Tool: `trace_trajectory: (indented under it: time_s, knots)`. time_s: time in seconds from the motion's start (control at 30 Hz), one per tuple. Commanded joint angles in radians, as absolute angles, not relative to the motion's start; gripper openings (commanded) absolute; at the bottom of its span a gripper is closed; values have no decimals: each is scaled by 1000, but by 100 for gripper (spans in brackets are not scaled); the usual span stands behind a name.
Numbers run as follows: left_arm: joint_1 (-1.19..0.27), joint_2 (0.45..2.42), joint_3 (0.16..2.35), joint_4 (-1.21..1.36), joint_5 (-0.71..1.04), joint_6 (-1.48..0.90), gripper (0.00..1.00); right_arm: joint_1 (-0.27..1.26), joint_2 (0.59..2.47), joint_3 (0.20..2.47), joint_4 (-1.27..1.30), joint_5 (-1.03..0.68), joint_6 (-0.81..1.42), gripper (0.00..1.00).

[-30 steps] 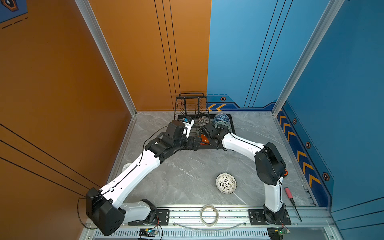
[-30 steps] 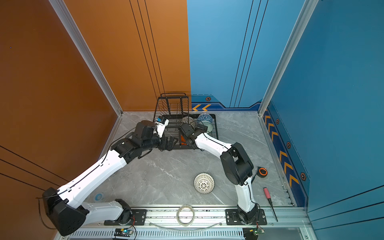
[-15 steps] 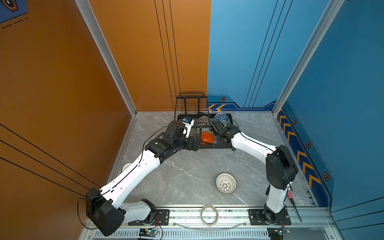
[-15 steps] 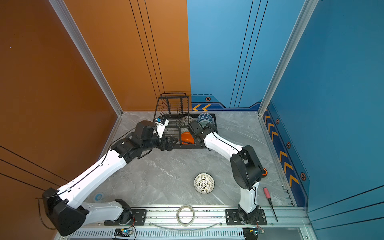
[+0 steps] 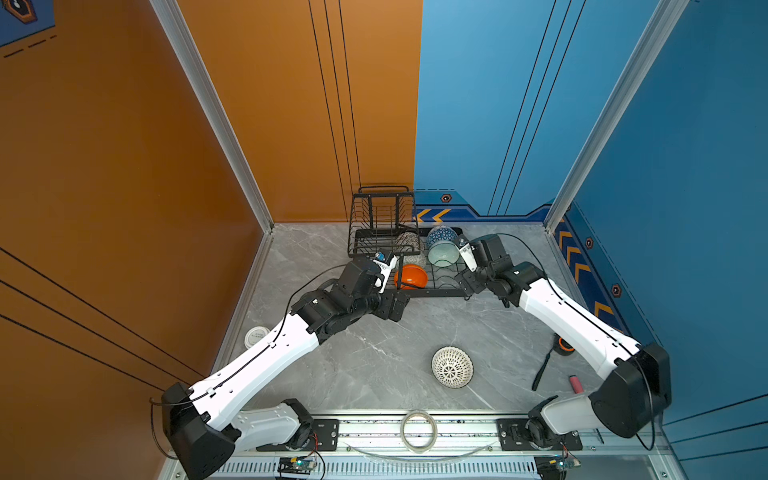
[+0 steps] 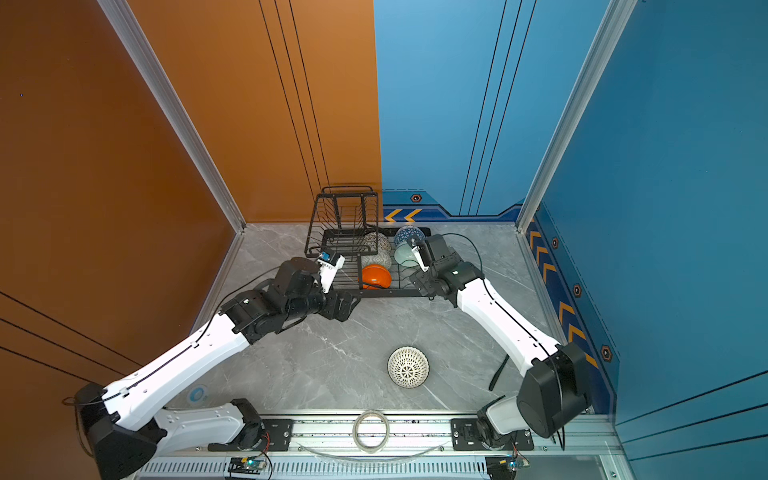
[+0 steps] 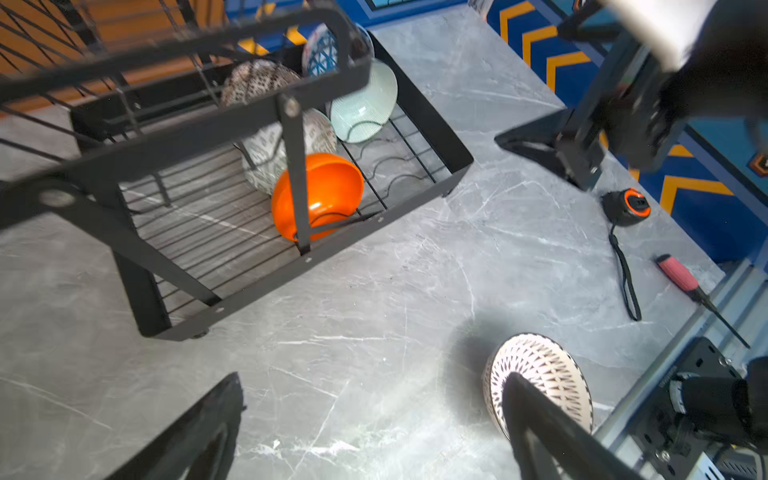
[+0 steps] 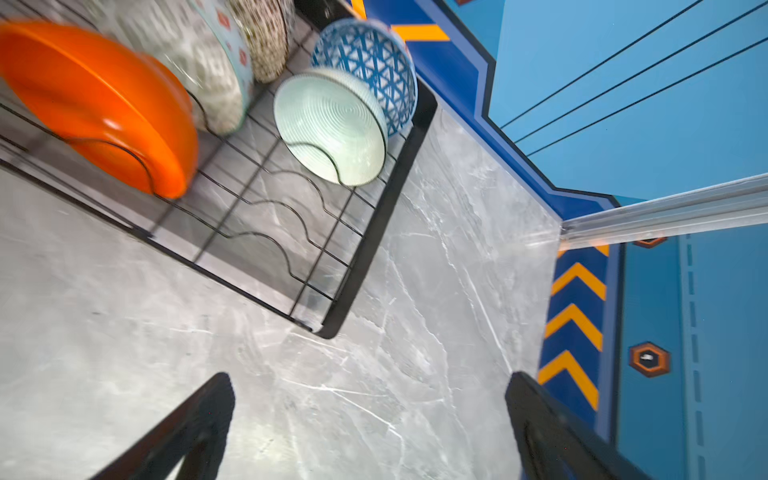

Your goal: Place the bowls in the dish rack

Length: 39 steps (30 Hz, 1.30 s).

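The white lattice bowl (image 5: 453, 367) sits in the clear with its rim up. My left gripper should keep going to its rack-side rim (image 5: 441, 352) until the open fingers are on both sides of it, and then close.
The black wire dish rack (image 5: 432, 293) stands at the back of the table. Leaning on edge in its lower tray are the orange bowl (image 5: 411, 276) (image 7: 318, 195), a maze-patterned bowl (image 7: 266, 158), a dotted bowl (image 7: 257, 79), the pale mint bowl (image 5: 444, 254) and the blue bowl (image 5: 441, 237). A white lattice bowl (image 5: 452, 367) sits upright on the table, nearer the front. My left gripper (image 5: 395, 305) (image 7: 372, 378) hangs open and empty by the rack's front left corner. Off the rack's front right corner my right gripper (image 5: 466, 284) (image 8: 370, 376) is open, holding nothing.
A white lidded jar (image 5: 257, 336) sits by the left wall. A tape ring (image 5: 418, 430) lies on the front rail. At the right lie a black-and-orange tape measure (image 5: 562, 345) with its strap and a red-handled screwdriver (image 5: 575, 383).
My right gripper has drawn back to the right, away from the orange bowl, which now stands uncovered in the rack. The left arm has hardly moved.
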<state>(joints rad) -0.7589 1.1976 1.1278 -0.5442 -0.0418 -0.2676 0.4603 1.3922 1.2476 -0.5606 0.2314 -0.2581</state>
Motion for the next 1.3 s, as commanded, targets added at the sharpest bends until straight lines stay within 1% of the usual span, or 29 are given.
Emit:
trace_trajectory:
  time_s: [0.0, 0.1, 0.2, 0.43, 0.5, 0.73, 0.87, 0.97, 1.1, 1.27]
  knots:
    - [-801, 1217, 1064, -545, -48, -333, 98, 410, 1338, 1224, -562, -36, -121, 100]
    - [-824, 1252, 998, -466, 12, -366, 98, 355, 1348, 1258, -608, -126, -54, 100]
    - [-837, 1317, 973, -395, 77, -395, 98, 325, 1383, 1307, -668, -156, -25, 100]
    - [-907, 1512, 1023, -364, 173, -395, 98, 318, 1414, 1334, -703, -157, -15, 100]
    - [-933, 1562, 1070, -364, 206, -384, 98, 317, 1416, 1329, -703, -151, -15, 100]
    - [-993, 1671, 1131, -365, 267, -371, 100, 316, 1418, 1311, -701, -139, -15, 100]
    - [-1007, 1723, 1162, -380, 279, -366, 92, 317, 1418, 1302, -701, -135, -15, 100]
    - [-1009, 1759, 1191, -415, 248, -357, 80, 316, 1420, 1303, -701, -131, -20, 100]
    - [-1008, 1794, 1217, -428, 237, -345, 72, 316, 1432, 1313, -701, -131, -27, 100]
    - [-1010, 1829, 1235, -428, 249, -345, 57, 316, 1451, 1325, -702, -131, -31, 100]
